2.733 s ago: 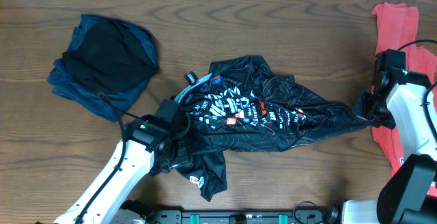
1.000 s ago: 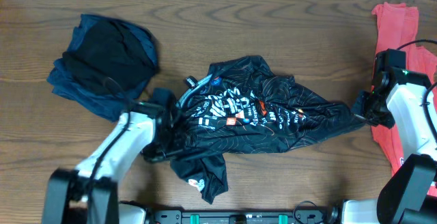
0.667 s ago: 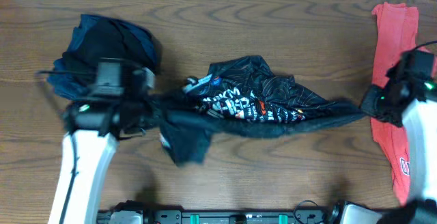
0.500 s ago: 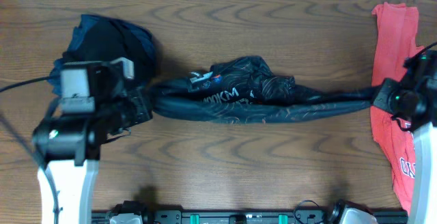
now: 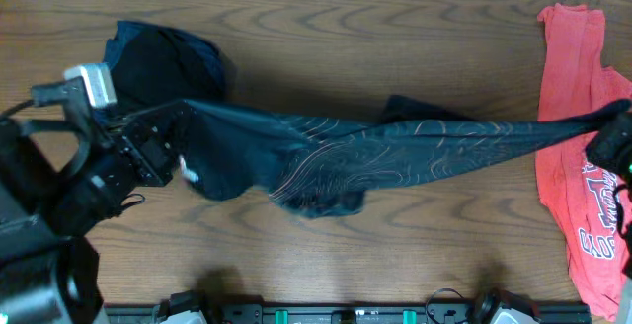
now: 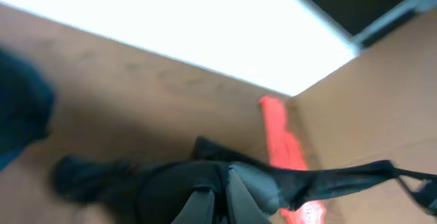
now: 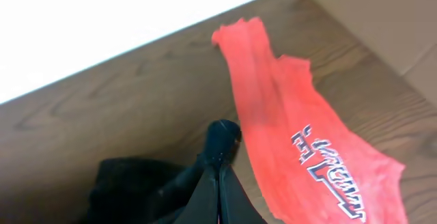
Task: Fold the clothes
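The black jersey hangs bunched up in a narrow band [image 5: 395, 154] between my grippers. Next, my left gripper swings toward the table's far edge to spread the jersey open before folding.
The black jersey [image 5: 395, 151] with thin orange contour lines hangs above the table, stretched in a long band between both arms. My left gripper [image 5: 176, 134] is shut on its left end, and my right gripper [image 5: 604, 136] is shut on its right end. In the left wrist view the left gripper [image 6: 222, 191] pinches dark cloth [image 6: 164, 190] that runs off to the right. In the right wrist view the right gripper [image 7: 218, 175] holds a bunched black corner [image 7: 222, 138]. A coral-red T-shirt [image 5: 573, 77] lies flat at the right. Navy and black garments [image 5: 158, 62] sit piled at the back left.
The wooden table [image 5: 375, 265] spans the whole overhead view. Cardboard walls [image 6: 382, 80] rise beyond the table's far right corner. The red T-shirt [image 7: 293, 115] lies right below my right gripper, with printed lettering near its lower end.
Both arms have risen and pulled apart. The jersey left the table and went from a crumpled heap to a taut band. Its lettering no longer shows.
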You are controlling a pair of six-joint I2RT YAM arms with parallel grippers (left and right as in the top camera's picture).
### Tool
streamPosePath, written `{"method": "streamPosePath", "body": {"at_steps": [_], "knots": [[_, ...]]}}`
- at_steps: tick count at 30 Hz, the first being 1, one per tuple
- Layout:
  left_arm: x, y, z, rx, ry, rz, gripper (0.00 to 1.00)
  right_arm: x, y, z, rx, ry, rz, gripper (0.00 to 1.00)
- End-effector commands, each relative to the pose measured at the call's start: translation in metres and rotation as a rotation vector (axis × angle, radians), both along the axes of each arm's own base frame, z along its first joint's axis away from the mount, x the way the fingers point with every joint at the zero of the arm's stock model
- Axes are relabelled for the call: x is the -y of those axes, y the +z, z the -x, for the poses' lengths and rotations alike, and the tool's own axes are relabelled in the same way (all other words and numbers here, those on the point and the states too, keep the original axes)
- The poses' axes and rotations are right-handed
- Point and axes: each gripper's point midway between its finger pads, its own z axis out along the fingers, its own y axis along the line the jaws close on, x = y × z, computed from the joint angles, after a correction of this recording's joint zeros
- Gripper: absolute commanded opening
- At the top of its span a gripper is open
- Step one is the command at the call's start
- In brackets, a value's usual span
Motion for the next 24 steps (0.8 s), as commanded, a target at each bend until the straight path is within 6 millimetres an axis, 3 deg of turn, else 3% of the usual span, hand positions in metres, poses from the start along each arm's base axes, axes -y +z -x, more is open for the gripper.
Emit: {"method": "streamPosePath", "body": {"at_steps": [1,9,15,19,24], "knots": [[0.017,0.039,0.018,0.091,-0.088,0.062,0.06,0.008,0.021,0.009,0.039,-0.036,0.032,0.01],[0.021,0.08,0.031,0.214,-0.089,0.048,0.06,0.023,0.044,0.025,0.066,-0.135,0.072,0.01],[0.015,0.078,0.019,0.205,-0.059,0.041,0.06,0.023,0.039,0.02,0.041,-0.124,0.055,0.01],[0.007,0.065,-0.009,0.133,-0.056,0.065,0.06,0.024,0.017,-0.003,-0.03,-0.075,-0.003,0.01],[-0.006,0.027,-0.068,-0.021,-0.068,0.111,0.06,0.028,-0.026,-0.044,-0.155,0.0,-0.082,0.01]]}}
